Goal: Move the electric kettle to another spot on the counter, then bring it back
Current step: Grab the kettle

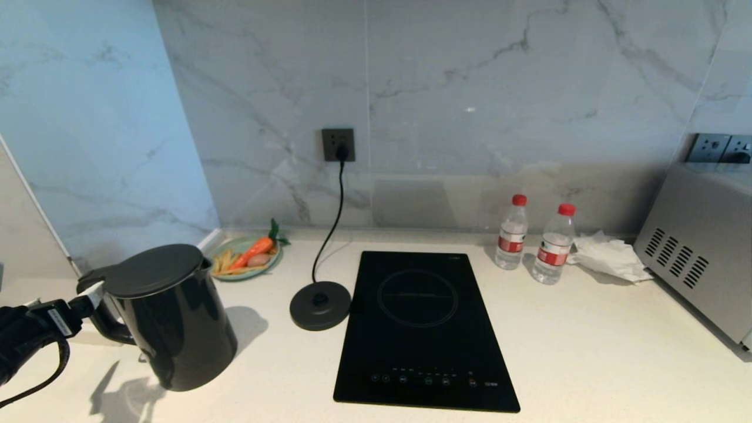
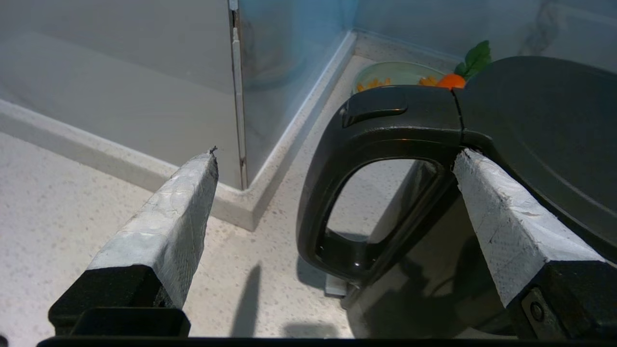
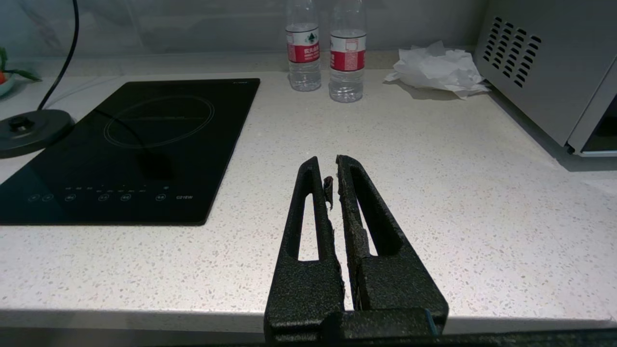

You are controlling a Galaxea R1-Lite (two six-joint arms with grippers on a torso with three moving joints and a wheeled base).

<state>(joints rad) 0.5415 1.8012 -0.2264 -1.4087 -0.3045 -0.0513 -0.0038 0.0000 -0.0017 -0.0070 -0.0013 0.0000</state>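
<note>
The lid's edge (image 2: 477,139) is next to my left gripper's finger, which is outside the handle's loop. I should turn back and move this finger into the loop's opening (image 2: 370,196).
The glossy black electric kettle (image 1: 176,329) stands upright on the white speckled counter (image 1: 587,352) at the front left, off its round base. My left gripper (image 1: 91,299) is open at the kettle's loop handle (image 2: 332,144). The handle lies between its two white padded fingers (image 2: 164,217); the far finger rests by the lid's edge, the near one stands apart from the handle. The kettle's flat lid (image 2: 540,120) fills one side of the left wrist view. My right gripper (image 3: 328,166) is shut and empty, hanging over the counter's front edge to the right of the hob.
The corded round black base (image 1: 320,305) sits left of the black induction hob (image 1: 420,329). A green plate with a carrot (image 1: 247,258) is in the back left corner. Two water bottles (image 1: 511,232), crumpled tissue (image 1: 611,255) and a grey oven (image 1: 699,252) stand at the right.
</note>
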